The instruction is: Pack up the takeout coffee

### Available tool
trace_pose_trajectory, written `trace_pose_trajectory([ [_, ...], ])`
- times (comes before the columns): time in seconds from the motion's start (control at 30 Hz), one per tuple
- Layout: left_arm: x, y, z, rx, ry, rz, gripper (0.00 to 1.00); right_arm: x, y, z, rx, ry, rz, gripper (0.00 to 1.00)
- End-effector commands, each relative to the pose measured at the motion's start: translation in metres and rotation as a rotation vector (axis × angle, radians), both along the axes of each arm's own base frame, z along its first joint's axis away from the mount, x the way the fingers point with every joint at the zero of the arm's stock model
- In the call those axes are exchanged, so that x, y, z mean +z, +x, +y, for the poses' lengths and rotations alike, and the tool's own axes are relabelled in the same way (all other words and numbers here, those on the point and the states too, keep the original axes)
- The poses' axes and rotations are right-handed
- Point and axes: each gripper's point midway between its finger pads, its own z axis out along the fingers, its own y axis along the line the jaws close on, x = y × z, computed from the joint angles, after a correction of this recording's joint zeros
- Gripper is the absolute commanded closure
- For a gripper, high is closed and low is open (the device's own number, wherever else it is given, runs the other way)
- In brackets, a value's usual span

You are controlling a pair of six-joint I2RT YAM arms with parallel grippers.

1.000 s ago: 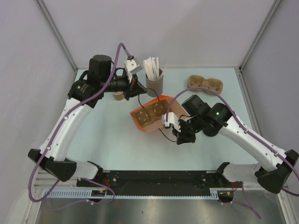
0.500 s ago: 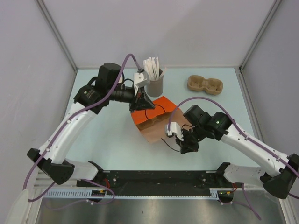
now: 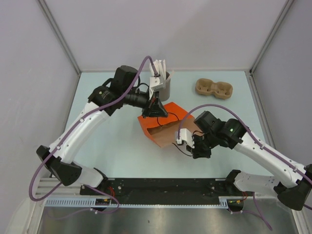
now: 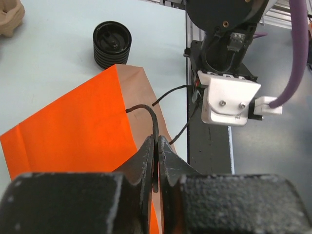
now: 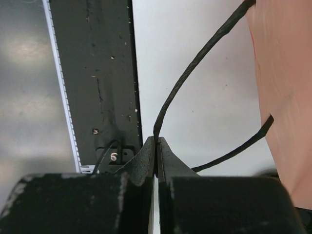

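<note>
The paper bag's opening (image 3: 165, 135) is leaning toward the black rail. Next, my left gripper swings the bag's handle back and turns the bag upright over the clear tabletop (image 3: 111, 148).
An orange-and-brown paper bag (image 3: 169, 132) lies on the table between my two grippers. My left gripper (image 3: 158, 111) sits over its far orange face. In the left wrist view that gripper (image 4: 157, 139) is shut on a black cord handle (image 4: 152, 116) of the bag (image 4: 73, 126). My right gripper (image 3: 196, 152) is at the bag's near right side. In the right wrist view it (image 5: 156, 139) is shut on the other cord handle (image 5: 195, 68), with the bag's brown side (image 5: 287, 73) at the right. The takeout coffee is out of view.
A grey cup of white sticks (image 3: 162, 87) stands just behind the left gripper. A cardboard cup carrier (image 3: 214, 88) lies at the back right. A stack of black lids (image 4: 112, 38) sits beyond the bag in the left wrist view. The black rail (image 3: 165, 187) runs along the near edge.
The left arm has swung right, carrying its handle over the bag. The bag has turned, so its open mouth and contents no longer show. The right gripper drifted slightly right and nearer.
</note>
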Motion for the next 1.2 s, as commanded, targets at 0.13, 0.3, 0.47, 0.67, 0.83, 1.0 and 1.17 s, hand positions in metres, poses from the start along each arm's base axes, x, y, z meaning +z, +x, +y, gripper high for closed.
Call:
trace_pose_trajectory([
  [0.13,0.039,0.003,-0.014,-0.033,-0.07,-0.038,0.9,-0.007,0.013,-0.017,0.007,-0.073,-0.13,1.0],
  [0.3,0.02,-0.009,-0.019,-0.081,-0.029,-0.016,0.88,-0.017,0.014,-0.022,0.011,-0.074,-0.178,1.0],
  [0.47,-0.005,-0.021,-0.029,-0.118,0.053,-0.019,0.88,-0.027,0.014,-0.027,0.013,-0.094,-0.206,1.0],
  [0.67,-0.023,-0.03,-0.041,-0.162,0.113,-0.031,0.89,-0.042,0.005,-0.035,0.033,-0.156,-0.196,1.0],
  [0.83,-0.03,-0.028,-0.053,-0.174,0.141,-0.03,0.92,-0.046,0.003,-0.04,0.046,-0.167,-0.23,1.0],
  [1.0,-0.03,-0.024,-0.058,-0.175,0.142,-0.036,0.94,-0.052,0.006,-0.046,0.049,-0.203,-0.252,1.0],
  [1.17,-0.033,-0.024,-0.06,-0.174,0.155,-0.043,0.96,-0.05,0.004,-0.043,0.054,-0.18,-0.255,1.0],
])
